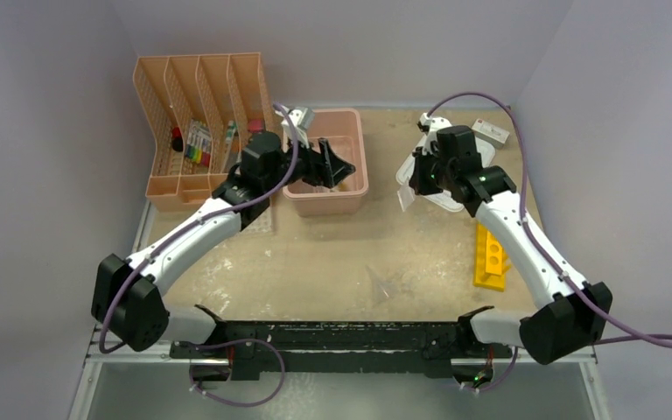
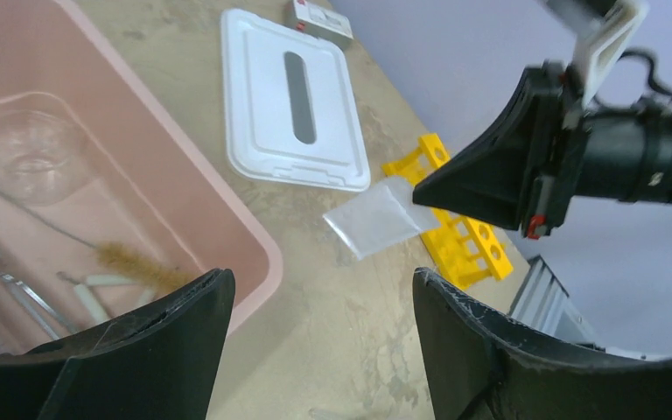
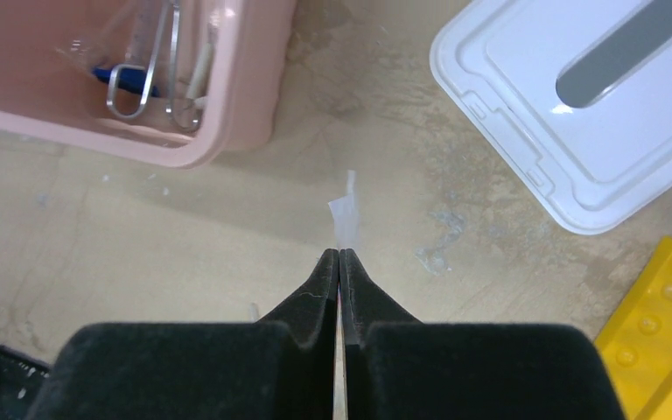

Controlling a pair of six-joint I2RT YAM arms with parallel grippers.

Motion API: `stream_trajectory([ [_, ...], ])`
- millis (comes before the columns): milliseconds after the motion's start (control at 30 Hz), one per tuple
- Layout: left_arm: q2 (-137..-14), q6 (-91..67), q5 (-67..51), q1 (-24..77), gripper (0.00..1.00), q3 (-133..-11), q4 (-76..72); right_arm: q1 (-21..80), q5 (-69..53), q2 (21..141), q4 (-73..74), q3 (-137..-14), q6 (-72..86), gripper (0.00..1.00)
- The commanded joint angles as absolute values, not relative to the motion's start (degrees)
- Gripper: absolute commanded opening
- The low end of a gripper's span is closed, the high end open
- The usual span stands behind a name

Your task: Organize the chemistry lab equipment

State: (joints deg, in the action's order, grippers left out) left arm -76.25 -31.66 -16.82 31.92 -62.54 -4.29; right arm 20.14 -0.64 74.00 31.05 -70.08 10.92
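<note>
I keep moving the bag across with my right gripper until my left gripper closes on it, because the clear bag's loose edge (image 1: 402, 200) faces my open left gripper (image 1: 342, 178).
My right gripper (image 3: 339, 254) is shut on a small clear bag (image 3: 346, 208), seen edge-on, and holds it above the table between the pink bin and the white lid. The bag also shows in the left wrist view (image 2: 376, 217) and the top view (image 1: 405, 199). My left gripper (image 2: 322, 278) is open and empty, over the bin's right rim (image 1: 337, 166). Inside the bin (image 2: 254, 245) lie a brush (image 2: 131, 260), clear glassware (image 2: 31, 149), metal forceps (image 3: 153, 79) and a blue-capped tube (image 3: 122, 83). The yellow holed rack (image 1: 490, 258) lies at the right.
The white lid (image 1: 455, 188) lies under my right arm, with a small box (image 1: 493, 131) behind it. The peach slotted organizer (image 1: 197, 122) stands at the back left. A small clear item (image 1: 385, 284) lies on the table near the front.
</note>
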Motion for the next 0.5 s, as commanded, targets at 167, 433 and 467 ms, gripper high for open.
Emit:
stream_trajectory([
  [167, -85.8, -23.7, -33.8, 33.8, 0.69, -72.5, -7.2, 20.2, -18.1, 66.2, 30.2, -72.5, 4.3, 0.00],
  [433, -84.2, -24.2, -43.5, 35.0, 0.70, -66.1, -18.5, 20.1, -29.7, 65.7, 30.2, -74.4, 3.4, 0.00],
  [467, -84.2, -24.0, -46.9, 35.0, 0.71, -65.7, -20.1, 20.1, -31.9, 66.0, 30.6, -74.8, 3.0, 0.00],
])
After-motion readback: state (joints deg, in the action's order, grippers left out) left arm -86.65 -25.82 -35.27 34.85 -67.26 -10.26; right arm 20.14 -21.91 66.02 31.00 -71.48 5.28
